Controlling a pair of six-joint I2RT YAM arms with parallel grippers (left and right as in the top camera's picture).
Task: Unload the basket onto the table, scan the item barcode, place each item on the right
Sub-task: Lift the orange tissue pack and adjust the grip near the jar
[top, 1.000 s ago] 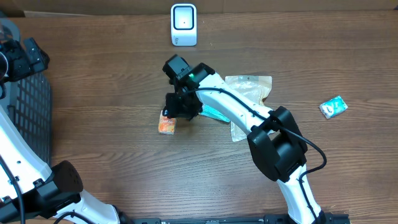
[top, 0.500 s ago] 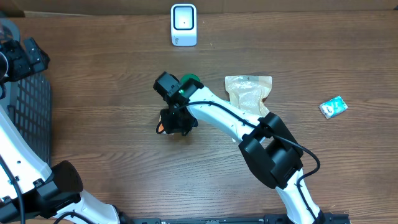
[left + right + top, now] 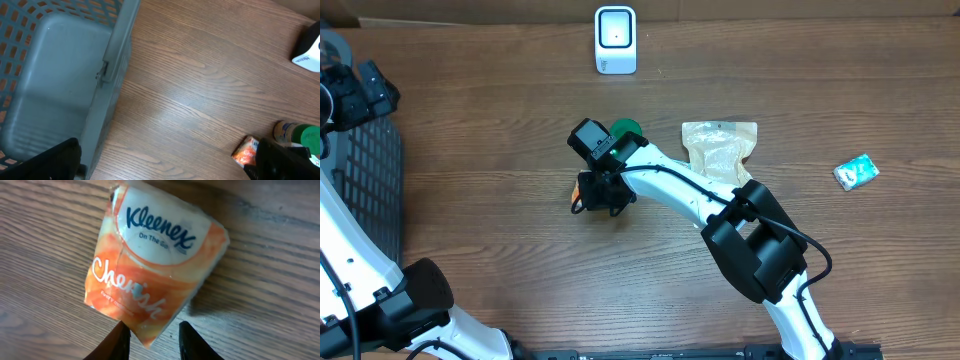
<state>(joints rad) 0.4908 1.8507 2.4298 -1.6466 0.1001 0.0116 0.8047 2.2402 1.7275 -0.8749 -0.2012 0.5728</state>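
The fingers of the robot's right gripper touch only the Kleenex pack's lower corner [image 3: 148, 339], so the gripper should open and reach farther in over the pack [image 3: 156, 304] before it lifts the pack to the scanner.
The item is an orange-and-white Kleenex tissue pack [image 3: 150, 260] on the wooden table. My right gripper [image 3: 152, 342] is closing on its lower corner, with the left finger [image 3: 120, 345] pressed against the wrap. From overhead the right gripper [image 3: 595, 195] covers the pack, and only an orange edge of the pack [image 3: 582, 190] shows. The pack [image 3: 245, 151] also appears at the lower right of the left wrist view. A white barcode scanner [image 3: 615, 40] stands at the back edge. My left gripper [image 3: 165, 167] is open and empty at the far left, over the basket.
A grey mesh basket [image 3: 365, 190] sits at the left edge. A green-lidded container [image 3: 625, 129] stands just behind the right gripper. A clear bag [image 3: 720, 150] lies to its right, and a small teal packet [image 3: 856, 172] lies far right.
My right gripper moved slightly left and down onto the tissue pack and its jaws narrowed around it. The green lid came into view. The left arm has not moved.
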